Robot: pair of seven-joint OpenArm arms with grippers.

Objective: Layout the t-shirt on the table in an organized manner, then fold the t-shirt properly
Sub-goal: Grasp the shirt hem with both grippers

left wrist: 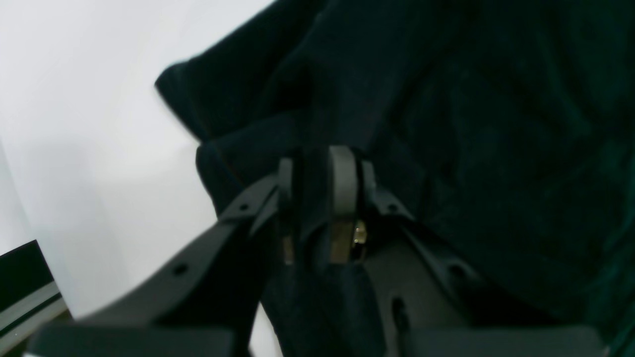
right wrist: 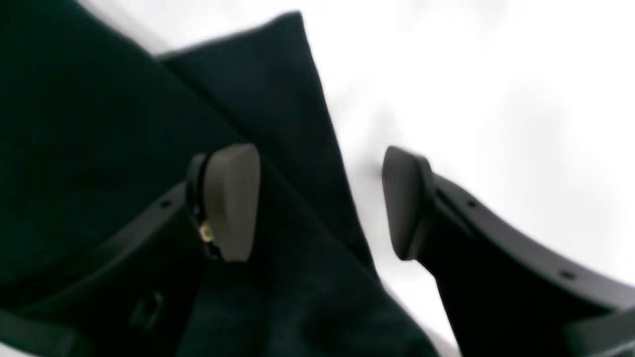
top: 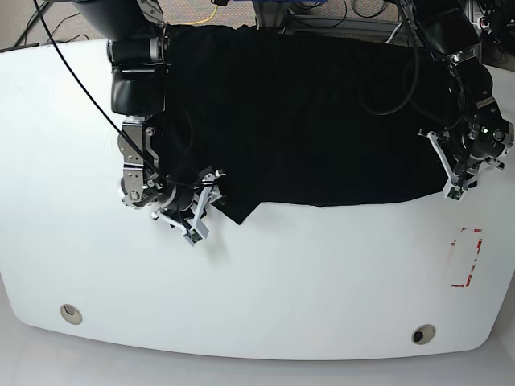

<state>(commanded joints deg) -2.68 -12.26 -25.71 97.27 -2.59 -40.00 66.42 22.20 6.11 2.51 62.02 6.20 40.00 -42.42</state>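
Observation:
My gripper will open the black t-shirt's folded corner [top: 240, 213] out into a sleeve when it pulls, because the corner sticks out from under the t-shirt's top layer [right wrist: 229, 122].
The black t-shirt [top: 306, 112] lies spread across the far half of the white table [top: 282, 289], its lower hem running roughly straight, with a folded corner poking out at the lower left [top: 240, 211]. My left gripper [left wrist: 315, 171] is shut on a fold of the t-shirt [left wrist: 446, 124] at its edge; in the base view it sits at the shirt's right end [top: 434, 161]. My right gripper [right wrist: 320, 198] stands open over the t-shirt's [right wrist: 99, 124] folded corner, one finger above the cloth and the other above bare table [right wrist: 496, 74]. In the base view the right gripper [top: 216, 186] is at the lower left corner.
A red dashed rectangle [top: 465, 257] marks the table near the right edge. Two round grey grommets [top: 71, 312] [top: 422, 332] sit near the front edge. Cables [top: 386, 56] trail across the shirt's far side. A dark striped object [left wrist: 25, 287] shows beyond the table edge.

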